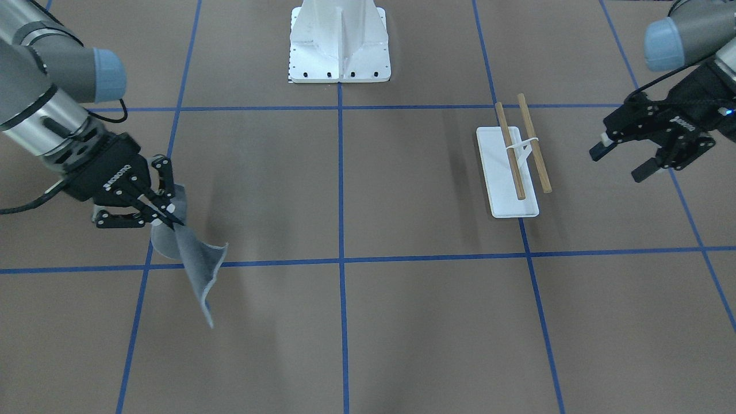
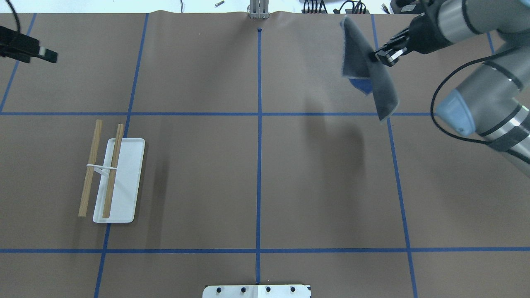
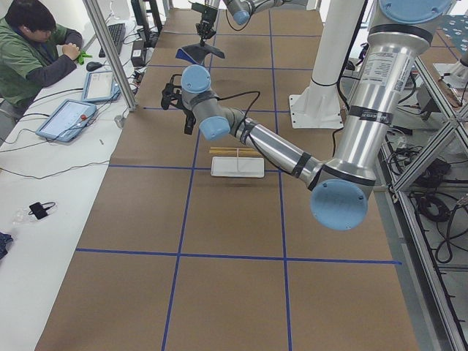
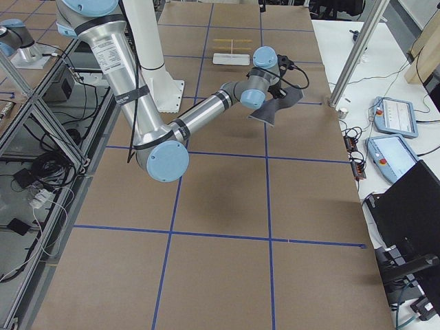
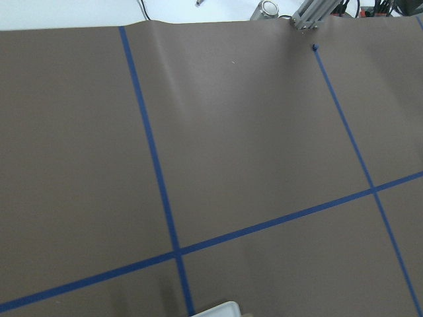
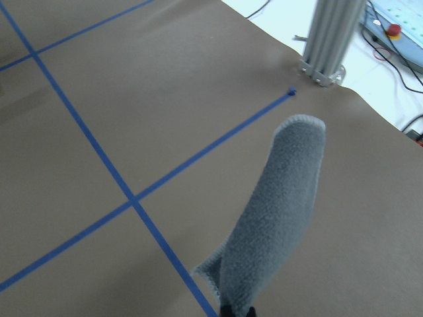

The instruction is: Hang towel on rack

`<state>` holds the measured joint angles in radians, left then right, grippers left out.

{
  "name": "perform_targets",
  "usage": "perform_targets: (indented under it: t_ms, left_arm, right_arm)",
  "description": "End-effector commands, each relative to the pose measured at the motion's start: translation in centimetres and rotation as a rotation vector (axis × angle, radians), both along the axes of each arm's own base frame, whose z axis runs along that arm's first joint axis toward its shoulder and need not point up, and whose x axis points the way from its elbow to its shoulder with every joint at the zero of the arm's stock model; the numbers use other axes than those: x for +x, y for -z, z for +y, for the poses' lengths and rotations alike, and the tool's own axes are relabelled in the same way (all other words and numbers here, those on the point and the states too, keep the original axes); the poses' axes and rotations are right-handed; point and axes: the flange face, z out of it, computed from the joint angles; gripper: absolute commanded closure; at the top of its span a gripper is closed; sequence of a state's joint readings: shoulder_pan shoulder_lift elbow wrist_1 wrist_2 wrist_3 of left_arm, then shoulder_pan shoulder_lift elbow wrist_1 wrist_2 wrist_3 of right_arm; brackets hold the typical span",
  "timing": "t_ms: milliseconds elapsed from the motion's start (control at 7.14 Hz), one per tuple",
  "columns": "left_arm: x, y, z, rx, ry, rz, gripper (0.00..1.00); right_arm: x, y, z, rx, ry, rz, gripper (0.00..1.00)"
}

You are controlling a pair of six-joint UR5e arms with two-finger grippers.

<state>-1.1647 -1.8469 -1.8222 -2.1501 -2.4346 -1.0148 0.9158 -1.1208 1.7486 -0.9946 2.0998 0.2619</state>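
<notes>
I expect the dark grey towel (image 1: 198,262) to drape across both rods when I lower it, because it hangs limp and is longer than the gap (image 1: 531,172) between them.
The dark grey towel (image 1: 192,259) hangs in the air from my right gripper (image 1: 169,221), which is shut on its upper edge above the table's far right part. The towel also shows in the overhead view (image 2: 368,70) and the right wrist view (image 6: 271,218). The rack (image 1: 514,167), a white base with two brown dowel rods, stands on the table's left side (image 2: 112,174) with nothing on it. My left gripper (image 1: 620,163) is open and empty, in the air beyond the rack's far left (image 2: 47,54). The left wrist view shows only a corner of the rack's base (image 5: 215,309).
The white bolted robot pedestal (image 1: 339,52) stands at the table's near-robot edge, middle. Blue tape lines grid the brown table. An operator (image 3: 36,51) sits at a side desk with tablets beyond the far edge.
</notes>
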Motion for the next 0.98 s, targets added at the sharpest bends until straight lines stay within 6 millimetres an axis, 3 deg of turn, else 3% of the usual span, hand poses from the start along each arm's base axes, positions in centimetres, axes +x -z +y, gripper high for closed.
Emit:
perform_targets:
  t_ms: [0,140,420,560,840]
  left_arm:
    - [8.4,4.6,0.8,-0.21,0.088,0.083,0.0]
    - [12.5,7.6,1.5,-0.285,0.104,0.128,0.01]
    - [16.7,11.4,2.5,-0.463,0.127,0.209,0.02]
    - [18.3,12.6,1.2,-0.555,0.148,0.233,0.02]
    - [20.9,13.2,1.8,-0.577,0.201,0.25,0.02]
  right_arm:
    - [-9.0,4.7,5.6,0.122,-0.044,0.004,1.0]
    - [-12.4,5.5,7.8,0.151,-0.072,0.021,1.0]
    - [-16.1,9.2,10.2,0.161,-0.09,0.06,1.0]
    - [-18.1,9.3,12.1,0.179,-0.107,0.074,1.0]
    - [-20.0,11.4,14.1,0.199,-0.102,0.05,1.0]
